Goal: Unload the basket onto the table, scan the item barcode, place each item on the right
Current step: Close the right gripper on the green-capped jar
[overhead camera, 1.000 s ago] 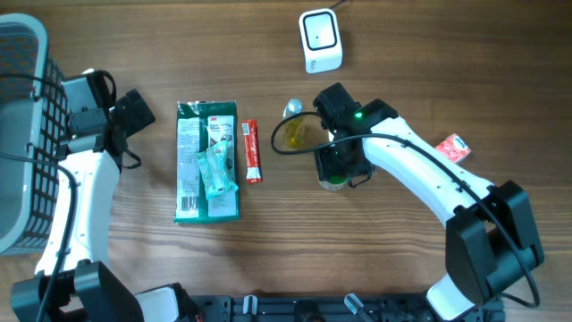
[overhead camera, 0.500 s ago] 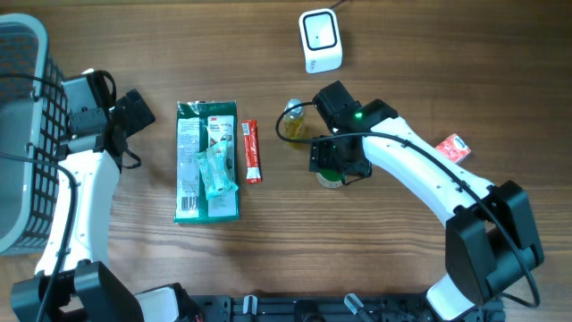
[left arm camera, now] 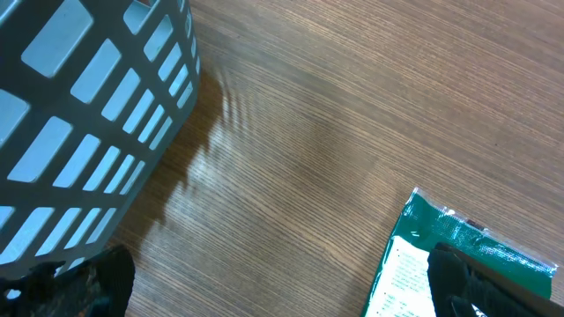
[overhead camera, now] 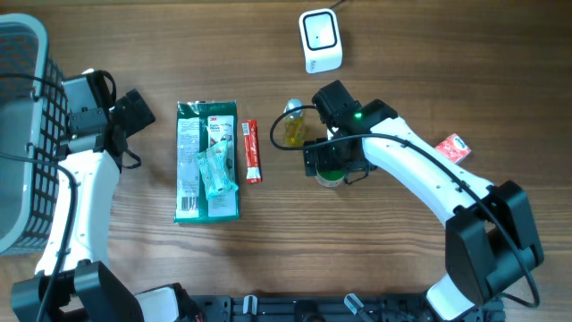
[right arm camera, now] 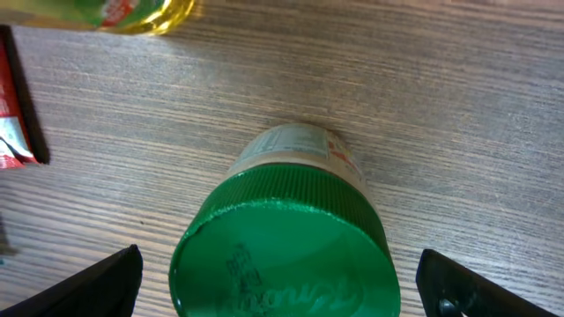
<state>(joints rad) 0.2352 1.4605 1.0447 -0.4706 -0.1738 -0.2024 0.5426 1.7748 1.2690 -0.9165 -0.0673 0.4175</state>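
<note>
My right gripper's open fingers are too high around the green lid [right arm camera: 286, 260]. I should bring them farther down the jar [right arm camera: 301, 151] before they close and lift it for scanning.
A jar with a green screw lid [right arm camera: 282, 251] stands upright on the wood, its pale label [right arm camera: 300, 154] facing away. My right gripper [right arm camera: 280, 280] is open directly above it, one finger on each side of the lid, neither touching. From overhead the jar [overhead camera: 332, 178] peeks out under the right gripper [overhead camera: 332, 165]. The white barcode scanner [overhead camera: 320, 40] sits at the back. My left gripper [left arm camera: 286, 286] is open over bare wood, its right finger over the edge of a green packet [left arm camera: 449, 255].
A small yellow bottle [overhead camera: 293, 131] stands just behind the jar. A red sachet [overhead camera: 252, 152] and the green packet [overhead camera: 207, 161] lie left of centre. A red-and-white pack [overhead camera: 454, 148] is at the right. A grey basket [overhead camera: 22, 134] fills the left edge.
The right gripper's jaws have spread wide and let go of the jar, which now stands free on the table. The left arm has not moved.
</note>
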